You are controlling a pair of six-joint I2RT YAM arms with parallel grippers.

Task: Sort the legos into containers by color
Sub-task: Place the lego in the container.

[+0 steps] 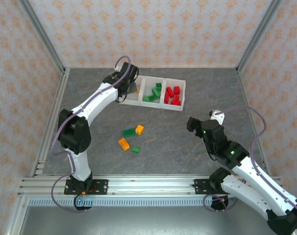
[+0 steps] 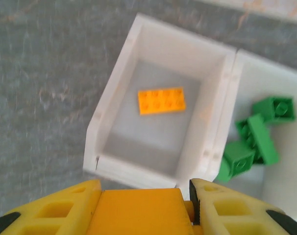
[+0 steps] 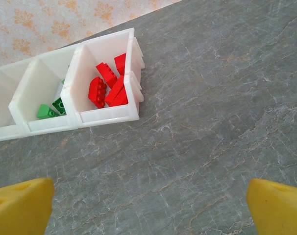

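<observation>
The held lego matches the orange lego in the compartment [image 2: 161, 101], so the left gripper continues to the open space [image 2: 147, 141] next to that orange lego and lets go there.
The containers are one white three-compartment tray [image 1: 153, 104] at the back of the table. My left gripper [image 1: 129, 84] hovers over its left compartment [image 2: 114, 112], shut on an orange lego [image 2: 138, 213] held between its yellow fingers. One orange lego [image 2: 161, 101] lies flat inside that compartment. Green legos [image 2: 256, 139] fill the middle compartment and red legos [image 3: 108, 84] the right one. Loose on the table lie two orange legos [image 1: 139, 129] [image 1: 123, 143] and two green ones [image 1: 129, 132] [image 1: 136, 150]. My right gripper [image 3: 148, 208] stands open above bare table, to the right of the tray.
Metal frame posts and patterned walls close in the grey tabletop [image 1: 187, 147] on three sides. An aluminium rail [image 1: 148, 185] runs along the near edge, carrying both arm bases. The right arm [image 1: 236, 156] reaches in from the lower right.
</observation>
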